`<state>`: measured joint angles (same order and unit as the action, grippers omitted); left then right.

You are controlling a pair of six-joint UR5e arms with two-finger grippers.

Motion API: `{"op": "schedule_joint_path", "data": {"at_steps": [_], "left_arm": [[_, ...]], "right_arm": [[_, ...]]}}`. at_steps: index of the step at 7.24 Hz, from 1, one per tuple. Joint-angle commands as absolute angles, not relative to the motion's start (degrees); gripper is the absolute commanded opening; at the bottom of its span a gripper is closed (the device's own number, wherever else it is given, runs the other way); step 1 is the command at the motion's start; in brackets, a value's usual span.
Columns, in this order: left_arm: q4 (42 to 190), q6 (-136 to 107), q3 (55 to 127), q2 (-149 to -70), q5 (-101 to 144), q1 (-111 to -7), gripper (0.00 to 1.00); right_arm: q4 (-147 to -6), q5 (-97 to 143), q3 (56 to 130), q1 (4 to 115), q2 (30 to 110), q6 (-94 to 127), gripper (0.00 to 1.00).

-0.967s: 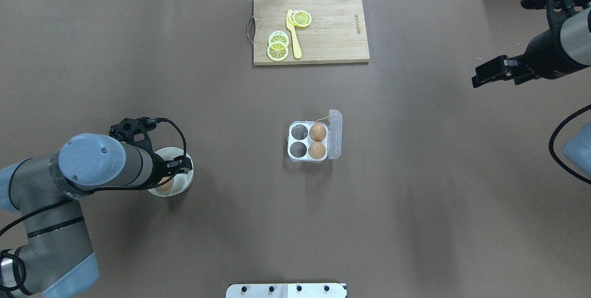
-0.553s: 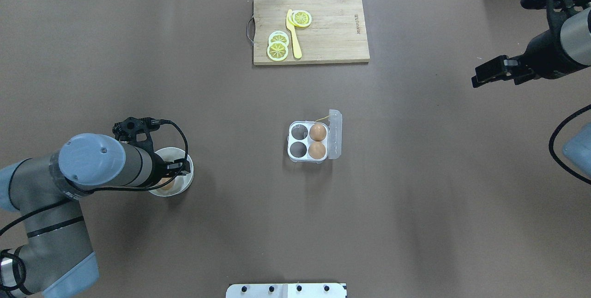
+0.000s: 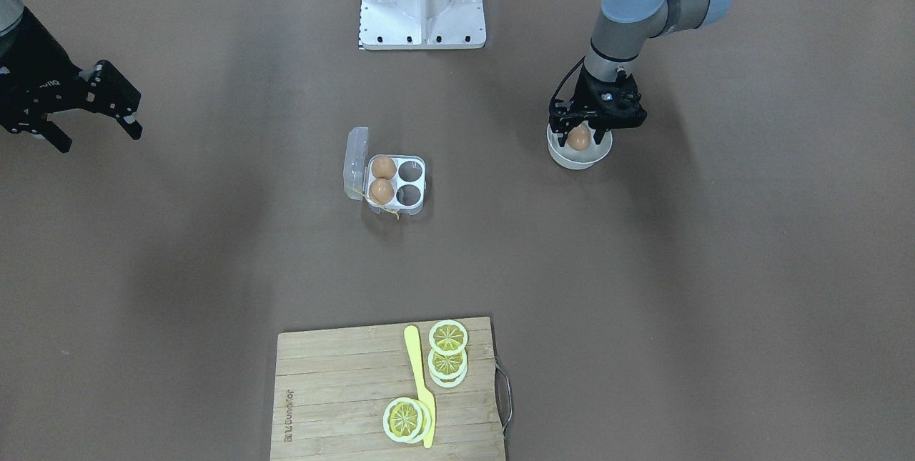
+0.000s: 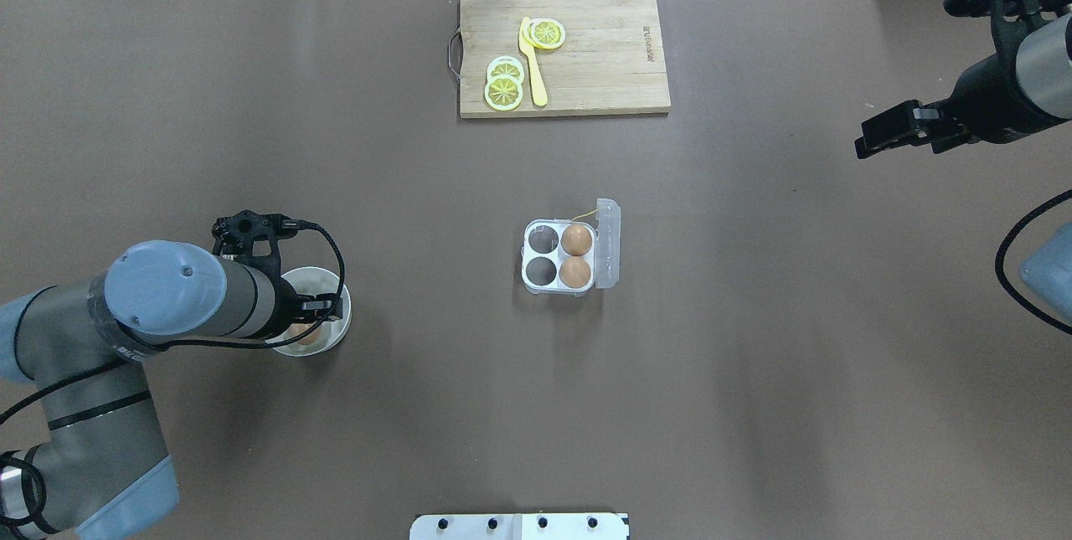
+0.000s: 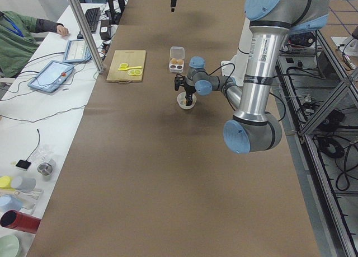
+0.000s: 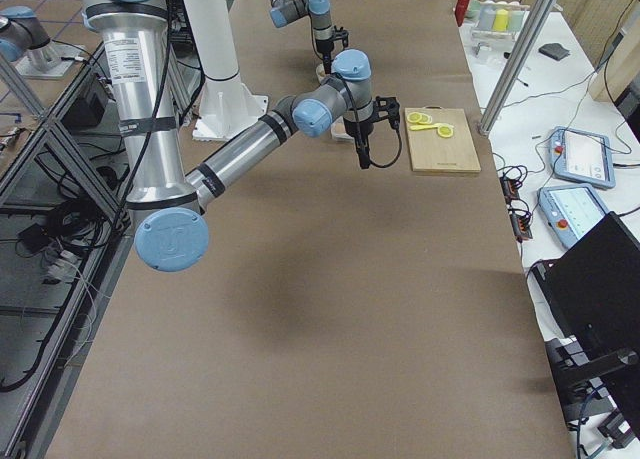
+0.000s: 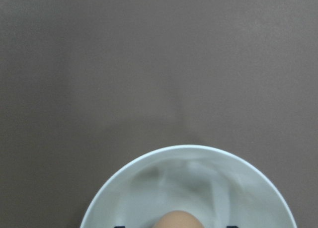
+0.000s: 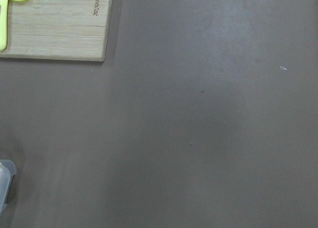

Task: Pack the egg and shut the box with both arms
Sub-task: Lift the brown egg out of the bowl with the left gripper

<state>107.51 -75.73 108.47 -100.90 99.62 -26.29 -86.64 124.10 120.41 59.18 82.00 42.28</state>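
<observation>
I expect the egg from the bowl point(image 3: 579, 138) will settle and stay in place when I lower it in, because the other eggs point(image 3: 383, 168) sit nested in round cells.
The clear box point(image 4: 559, 258) sits mid-table with its lid point(image 4: 609, 243) standing open on its right side. Two orange-brown eggs point(image 4: 575, 239) point(image 4: 574, 272) fill its right cells; the two left cells are empty. A third egg point(image 3: 578, 138) lies in a white bowl point(image 3: 580, 158). My left gripper point(image 3: 579, 134) is open and reaches down into the bowl, with its fingers on either side of this egg. The left wrist view shows the egg point(image 7: 179, 220) between the fingertips without touching them. My right gripper point(image 3: 100, 141) is open and empty, held high at the table's far right.
A wooden cutting board point(image 4: 603, 63) with lemon slices point(image 4: 504, 81) and a yellow plastic knife point(image 4: 533, 63) lies at the far edge. The robot's base plate point(image 4: 519, 526) is at the near edge. Bare brown table lies between bowl and box.
My left gripper has shifted slightly over the bowl, settling around the egg. The right arm and the box have barely moved.
</observation>
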Motion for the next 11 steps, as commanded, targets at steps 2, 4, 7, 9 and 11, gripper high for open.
{"op": "schedule_joint_path", "data": {"at_steps": [2,4,7,9,11], "left_arm": [[107.58,-75.59,109.07,-100.99,99.76,-26.45,0.11],[107.58,-73.06,112.13,-100.72,99.58,-29.68,0.00],[108.02,-65.76,114.08,-103.95,99.49,-34.36,0.00],[111.24,-65.48,113.64,-110.98,97.49,-34.19,0.00],[124.38,-65.13,108.58,-114.85,94.57,-33.75,0.00]], "right_arm": [[-86.57,124.10,120.41,59.15,81.91,42.28,1.00],[-86.57,124.10,120.32,59.15,81.91,42.28,1.00],[-86.57,124.10,120.41,59.15,81.74,42.28,1.00],[-86.57,124.10,120.32,58.98,81.74,42.28,1.00],[-86.48,124.19,120.41,58.89,81.74,42.28,1.00]]}}
